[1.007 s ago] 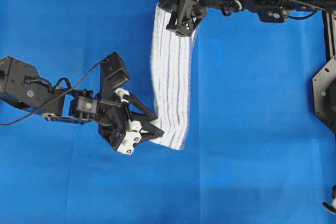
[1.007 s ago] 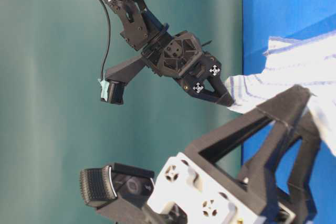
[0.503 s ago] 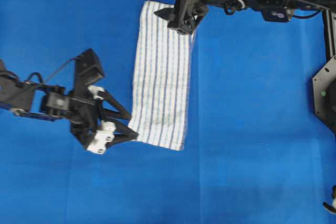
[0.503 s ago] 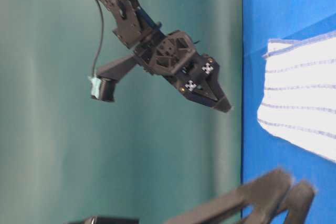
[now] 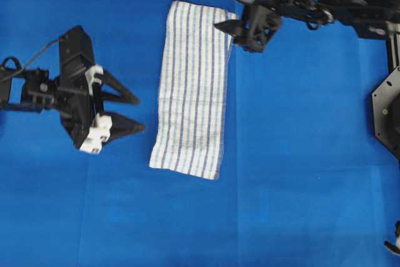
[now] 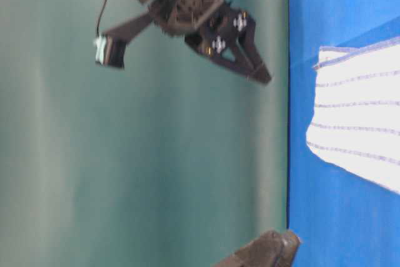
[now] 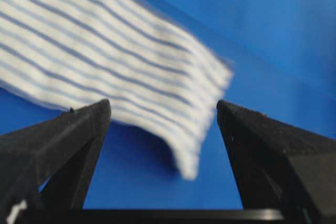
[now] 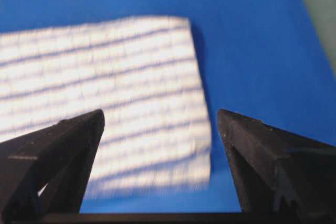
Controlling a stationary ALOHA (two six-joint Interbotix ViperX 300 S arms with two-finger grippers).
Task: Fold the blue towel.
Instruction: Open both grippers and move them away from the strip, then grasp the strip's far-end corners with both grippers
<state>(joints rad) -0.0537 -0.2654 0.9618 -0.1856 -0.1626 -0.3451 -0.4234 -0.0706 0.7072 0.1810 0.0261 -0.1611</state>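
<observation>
My left gripper is hovering near the blue-striped white towel's lower end (image 5: 186,154). It should go up to the top corner (image 5: 176,7) across from my right gripper before both grippers fold the towel.
The towel (image 5: 194,85) lies flat on the table as a long, narrow white strip with thin blue stripes. Neither gripper touches it. My left gripper (image 5: 141,114) hovers open to its left, the fingertips pointing at the lower left edge with a gap of bare table between. In the left wrist view the towel (image 7: 105,51) fills the upper left beyond the open gripper (image 7: 163,106). My right gripper (image 5: 230,37) stands open at the towel's top right corner. It is raised off the table in the table-level view (image 6: 262,76). The towel (image 8: 105,87) shows past the open right gripper (image 8: 160,114).
A plain blue covering (image 5: 300,173) spreads over the whole table. Black frame parts (image 5: 389,110) stand along the right edge. A teal wall (image 6: 125,154) backs the table in the table-level view, where the tip of a left finger (image 6: 269,251) pokes in at the bottom.
Both grippers have let go of the towel, which dropped flat and wider. The left gripper drew back leftward; the right gripper opened, rose and shifted right.
</observation>
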